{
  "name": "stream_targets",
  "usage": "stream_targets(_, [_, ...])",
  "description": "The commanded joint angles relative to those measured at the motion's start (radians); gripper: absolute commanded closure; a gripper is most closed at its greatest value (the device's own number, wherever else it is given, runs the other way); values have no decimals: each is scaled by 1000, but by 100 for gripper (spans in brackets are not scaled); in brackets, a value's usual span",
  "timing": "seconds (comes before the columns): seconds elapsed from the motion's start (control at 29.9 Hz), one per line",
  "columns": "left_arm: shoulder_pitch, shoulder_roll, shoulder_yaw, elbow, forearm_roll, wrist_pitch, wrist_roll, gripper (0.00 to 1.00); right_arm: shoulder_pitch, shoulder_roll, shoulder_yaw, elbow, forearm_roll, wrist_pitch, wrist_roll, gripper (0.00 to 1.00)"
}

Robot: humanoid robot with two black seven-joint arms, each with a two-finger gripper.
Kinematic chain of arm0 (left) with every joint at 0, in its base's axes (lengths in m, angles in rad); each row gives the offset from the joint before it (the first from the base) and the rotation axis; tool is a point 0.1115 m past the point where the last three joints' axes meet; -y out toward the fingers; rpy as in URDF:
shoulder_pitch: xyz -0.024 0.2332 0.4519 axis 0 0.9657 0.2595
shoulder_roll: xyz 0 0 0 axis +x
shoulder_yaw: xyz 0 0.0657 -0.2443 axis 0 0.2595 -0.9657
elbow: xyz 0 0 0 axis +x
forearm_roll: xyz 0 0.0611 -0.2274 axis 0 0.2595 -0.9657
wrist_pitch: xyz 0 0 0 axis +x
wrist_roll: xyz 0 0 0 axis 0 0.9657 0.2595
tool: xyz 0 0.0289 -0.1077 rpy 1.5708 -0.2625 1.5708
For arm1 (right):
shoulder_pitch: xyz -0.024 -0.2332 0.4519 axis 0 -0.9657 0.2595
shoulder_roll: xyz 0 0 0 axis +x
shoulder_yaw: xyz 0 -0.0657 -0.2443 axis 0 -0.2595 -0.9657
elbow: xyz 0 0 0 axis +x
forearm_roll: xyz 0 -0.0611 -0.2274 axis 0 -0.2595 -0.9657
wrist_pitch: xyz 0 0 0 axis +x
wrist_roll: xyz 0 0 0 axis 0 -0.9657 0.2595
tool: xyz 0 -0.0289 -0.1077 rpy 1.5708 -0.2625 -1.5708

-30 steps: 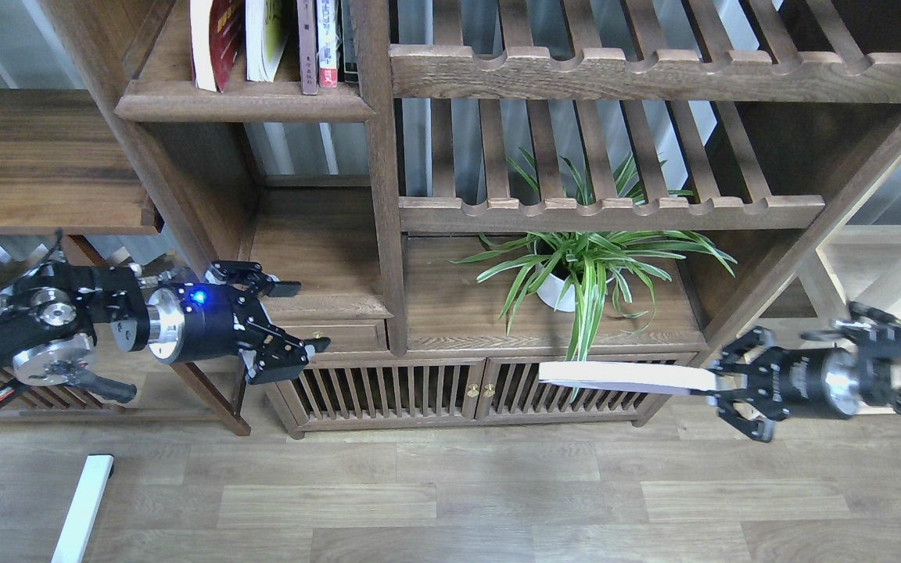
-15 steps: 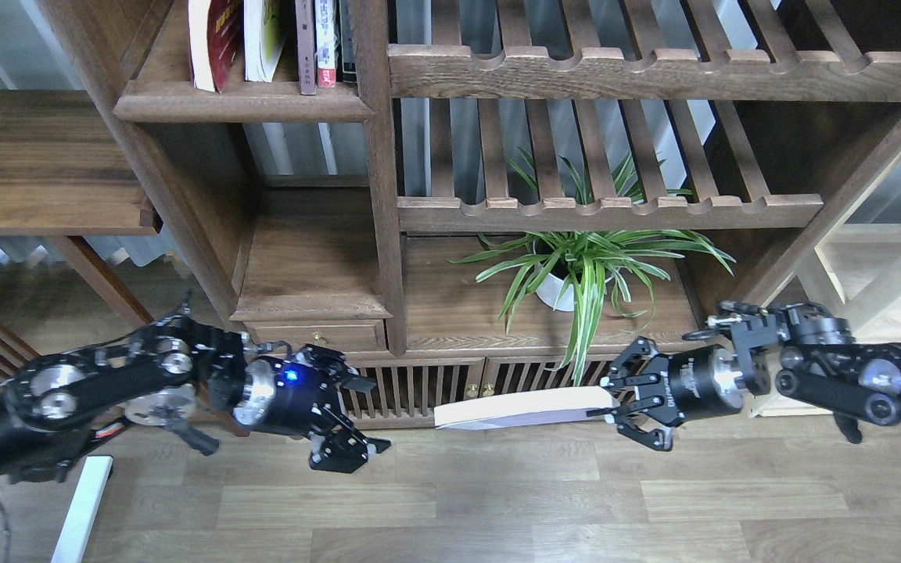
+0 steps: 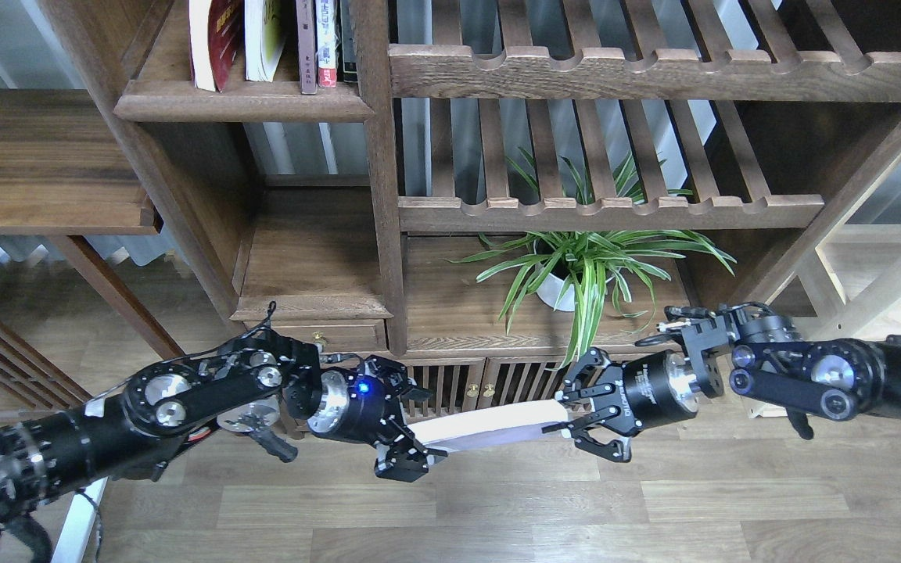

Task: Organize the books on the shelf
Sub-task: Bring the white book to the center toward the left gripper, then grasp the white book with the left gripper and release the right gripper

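I expect the red-covered book [image 3: 219,42] and the yellow-green book to both move aside when I push the pale lavender-white book in, because a gap [image 3: 238,66] separates them.
My right gripper [image 3: 573,413] is shut on the right end of the pale lavender-white book [image 3: 489,427] and holds it upright, on edge, low in front of the cabinet doors. My left gripper [image 3: 413,430] is open, with its fingers above and below the book's left end. The red-covered book [image 3: 212,43] and the yellow-green book [image 3: 267,39] stand at the top left on the dark-brown shelf [image 3: 243,104], leaning a little. Thin upright books [image 3: 328,43] stand to their right.
Slatted racks with scalloped rails [image 3: 611,213] fill the upper right. A potted spider plant [image 3: 576,274] sits on the cabinet top just behind my right gripper. A small drawer unit [image 3: 314,332] sits behind my left gripper. A white post [image 3: 79,508] lies on the floor.
Both arms have come toward the middle and lower. The right gripper carried the pale book leftward, and the left gripper swung right until its open fingers reached the book's left end.
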Motion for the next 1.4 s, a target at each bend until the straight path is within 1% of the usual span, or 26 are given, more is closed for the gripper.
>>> stream_targets(0.0, [-1,-42,1,38,0,0,-4,11,11,38,-6,-5,17,0,0,93])
stream_targets(0.13, [-4,-89,-1,78,0,3,-14,12,15,75,-11,-21,17,0,0,93])
stream_targets(0.2, [-14,-103,1,87,0,14,-21,13,17,89,-13,-34,17,0,0,93])
stream_targets(0.3, [-20,-106,9,89,0,43,-42,30,19,103,-14,-41,17,0,0,93])
stream_targets(0.33, [-23,-106,12,89,0,49,-48,33,19,104,-14,-42,19,0,0,93])
stream_targets(0.43, [-23,-106,24,89,14,55,-56,48,22,107,-16,-47,22,0,0,93])
stream_targets(0.5, [-20,-106,33,89,41,61,-60,51,29,109,-26,-48,23,0,0,93])
stream_targets(0.6, [-17,-106,36,89,46,61,-57,61,32,110,-28,-48,25,0,0,93])
stream_targets(0.64, [-17,-106,41,89,46,61,-56,71,34,110,-28,-48,25,0,0,93])
stream_targets(0.67, [-17,-106,44,89,48,61,-54,77,34,110,-28,-48,25,0,0,93])
stream_targets(0.84, [-23,-106,65,86,46,58,-56,92,38,107,-40,-53,25,3,0,93])
stream_targets(0.9, [-24,-106,65,86,44,55,-57,94,38,107,-40,-53,25,3,0,93])
stream_targets(1.0, [-23,-106,65,84,46,61,-59,100,40,109,-40,-54,25,3,0,93])
stream_targets(1.14, [-21,-106,56,76,46,72,-60,100,40,109,-40,-62,25,3,0,93])
stream_targets(1.17, [-20,-106,52,72,46,78,-60,100,40,107,-40,-68,26,3,0,91])
stream_targets(1.2, [-20,-106,50,69,46,81,-62,100,37,107,-39,-74,31,3,0,84])
stream_targets(1.27, [-18,-102,42,57,44,83,-64,100,31,97,-37,-87,66,3,0,64])
stream_targets(1.3, [-17,-96,39,52,41,83,-64,100,28,92,-37,-90,83,3,0,56])
stream_targets(1.37, [-15,-79,24,40,41,81,-67,100,19,75,-37,-94,115,5,0,44])
